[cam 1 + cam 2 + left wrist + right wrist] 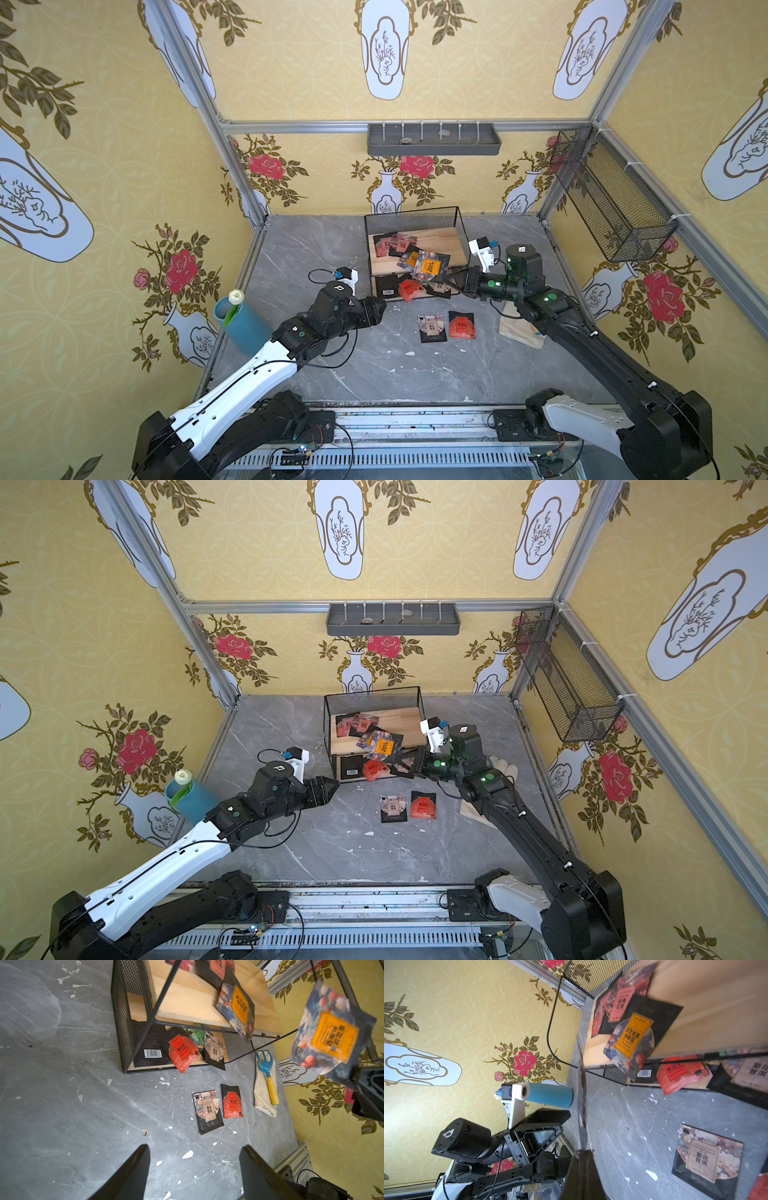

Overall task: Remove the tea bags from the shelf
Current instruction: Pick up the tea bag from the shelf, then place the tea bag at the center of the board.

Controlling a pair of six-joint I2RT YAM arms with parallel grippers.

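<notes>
The table has free room [400,327] between the beige tea bag [432,328] and my left gripper, so my right gripper should keep carrying its orange tea bag down until it lies there.
The shelf [442,245] [187,1001] stands at the back of the table with several tea bags on its two boards. My right gripper [453,276] [583,1151] is shut on an orange-fronted tea bag [430,266] [332,1028], held in the air just in front of the upper board; it shows edge-on [581,1095] in the right wrist view. A second orange tea bag [236,1007] overhangs the upper board. A red tea bag [181,1051] sticks out of the lower tier. A beige tea bag [432,328] and a red one [462,325] lie on the table. My left gripper [380,307] [195,1147] hovers open and empty, left of the shelf's front.
A blue cylinder with a white flower [241,324] stands at the table's left edge. A work glove [521,328] with a blue-and-yellow hand fork [268,1076] lies under my right arm. A grey wall tray [434,139] and a black mesh basket [611,195] hang on the walls.
</notes>
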